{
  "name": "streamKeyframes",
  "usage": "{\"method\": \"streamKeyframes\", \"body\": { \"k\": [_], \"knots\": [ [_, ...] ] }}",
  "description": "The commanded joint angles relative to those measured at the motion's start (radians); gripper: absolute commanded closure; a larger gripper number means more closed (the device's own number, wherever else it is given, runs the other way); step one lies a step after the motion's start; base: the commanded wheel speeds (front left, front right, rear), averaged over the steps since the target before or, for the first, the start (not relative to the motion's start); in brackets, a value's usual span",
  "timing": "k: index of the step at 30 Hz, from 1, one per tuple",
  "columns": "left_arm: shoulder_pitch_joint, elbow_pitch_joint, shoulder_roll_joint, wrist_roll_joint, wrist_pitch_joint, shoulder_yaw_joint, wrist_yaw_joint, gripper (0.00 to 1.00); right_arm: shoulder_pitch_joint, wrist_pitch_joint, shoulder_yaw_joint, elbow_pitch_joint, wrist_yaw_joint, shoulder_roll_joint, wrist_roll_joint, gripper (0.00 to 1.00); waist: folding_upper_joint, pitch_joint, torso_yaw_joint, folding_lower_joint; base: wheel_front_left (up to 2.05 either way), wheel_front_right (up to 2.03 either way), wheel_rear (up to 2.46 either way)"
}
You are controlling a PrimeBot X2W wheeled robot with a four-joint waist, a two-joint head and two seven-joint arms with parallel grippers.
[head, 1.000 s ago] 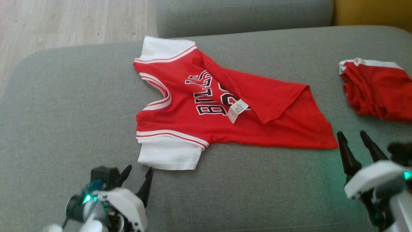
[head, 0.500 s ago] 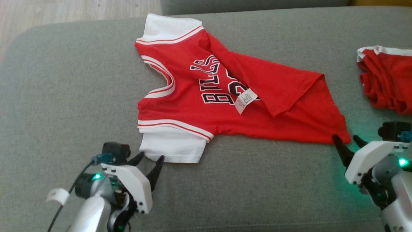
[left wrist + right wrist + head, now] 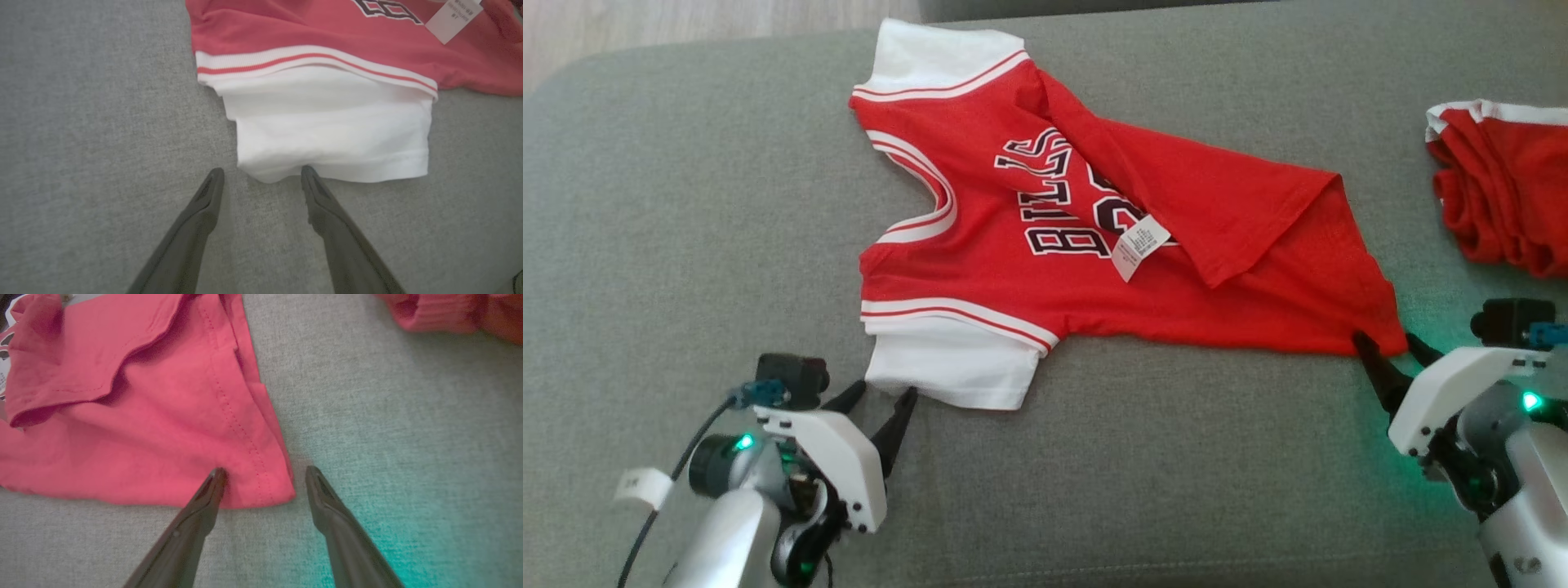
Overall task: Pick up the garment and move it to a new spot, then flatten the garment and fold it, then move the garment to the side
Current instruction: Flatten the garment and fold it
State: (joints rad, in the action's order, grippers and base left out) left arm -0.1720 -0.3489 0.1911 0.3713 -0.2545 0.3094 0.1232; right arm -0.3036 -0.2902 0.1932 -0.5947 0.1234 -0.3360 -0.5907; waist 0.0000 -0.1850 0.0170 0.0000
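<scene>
The flap's edge (image 3: 1275, 238) is loose over the front of the garment, so the flap will swing open and show the lettering when I pick the garment up.
The garment (image 3: 1013, 286) is a red jersey with white sleeves and black lettering, lying partly flat on the grey cushion with one hem flap folded over its front. My left gripper (image 3: 882, 390) stands open at the near white sleeve (image 3: 327, 134), its fingertips on either side of the sleeve's lower left corner. My right gripper (image 3: 1387, 345) is open too, straddling the garment's near right hem corner (image 3: 261, 486); one finger lies on the red cloth, the other on bare cushion. A white care label (image 3: 1135, 245) lies on the jersey's front.
A second, bunched red and white garment (image 3: 1503, 204) lies at the far right of the grey cushion (image 3: 686, 245). Pale wooden floor (image 3: 686, 24) shows beyond the cushion's far left edge. Bare cushion stretches left of the jersey and along the front.
The camera has tilted down, shifting the whole picture. Both grippers have moved down: the left up to the white sleeve's corner, the right onto the hem corner. Both have stayed open.
</scene>
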Motion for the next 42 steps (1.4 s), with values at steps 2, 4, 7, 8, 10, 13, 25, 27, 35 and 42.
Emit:
{"method": "streamKeyframes", "body": {
  "k": [2, 4, 7, 8, 10, 13, 25, 27, 35, 42],
  "knots": [
    [-0.068, 0.02, 0.029, 0.013, 0.016, -0.037, 0.002, 0.0, -0.015, -0.005, 0.041, -0.005, 0.007, -0.018, -0.016, 0.0, 0.0, -0.013, -0.005, 0.0, 0.0, 0.0, 0.0],
    [-0.078, 0.011, 0.035, 0.018, 0.019, -0.026, 0.003, 0.0, -0.02, -0.012, 0.056, -0.012, 0.007, -0.019, -0.028, 0.0, 0.0, -0.019, -0.008, 0.0, 0.0, 0.0, 0.0],
    [-0.086, 0.006, 0.039, 0.037, 0.023, -0.007, 0.005, 0.0, -0.025, -0.013, 0.075, -0.017, 0.007, -0.021, -0.049, 0.15, 0.0, -0.022, -0.011, 0.0, 0.0, 0.0, 0.0],
    [-0.087, 0.007, 0.041, 0.042, 0.028, 0.0, 0.006, 0.13, -0.026, -0.013, 0.081, -0.02, 0.007, -0.022, -0.057, 0.36, 0.0, -0.021, -0.011, 0.0, 0.0, 0.0, 0.0],
    [-0.088, 0.01, 0.044, 0.052, 0.043, 0.008, 0.006, 0.77, -0.025, -0.009, 0.093, -0.024, 0.007, -0.025, -0.07, 0.83, 0.0, -0.017, -0.01, 0.0, 0.0, 0.0, 0.0],
    [-0.086, 0.016, 0.05, 0.062, 0.068, 0.019, 0.007, 1.0, -0.023, 0.01, 0.108, -0.027, 0.007, -0.029, -0.089, 1.0, 0.0, -0.003, -0.008, 0.0, 0.0, 0.0, 0.0],
    [-0.054, 0.112, 0.08, 0.11, 0.089, 0.024, 0.006, 1.0, -0.007, 0.127, 0.133, 0.022, 0.007, -0.06, -0.16, 1.0, 0.0, 0.05, 0.002, 0.0, 0.0, 0.0, 0.0],
    [-0.051, 0.142, 0.087, 0.114, 0.084, 0.019, 0.003, 1.0, -0.005, 0.152, 0.135, 0.045, 0.007, -0.07, -0.172, 1.0, 0.0, 0.052, 0.001, 0.0, 0.0, 0.0, 0.0],
    [-0.059, 0.233, 0.096, 0.122, 0.08, -0.002, -0.024, 1.0, -0.015, 0.228, 0.145, 0.112, 0.007, -0.088, -0.231, 1.0, 0.0, 0.045, -0.006, 0.0, 0.0, 0.0, 0.0],
    [-0.252, 0.255, 0.104, 0.101, 0.079, -0.017, -0.025, 1.0, -0.143, 0.216, 0.155, 0.217, 0.007, -0.114, -0.349, 1.0, 0.0, -0.037, 0.007, 0.0, 0.0, 0.0, 0.0]
  ]
}}
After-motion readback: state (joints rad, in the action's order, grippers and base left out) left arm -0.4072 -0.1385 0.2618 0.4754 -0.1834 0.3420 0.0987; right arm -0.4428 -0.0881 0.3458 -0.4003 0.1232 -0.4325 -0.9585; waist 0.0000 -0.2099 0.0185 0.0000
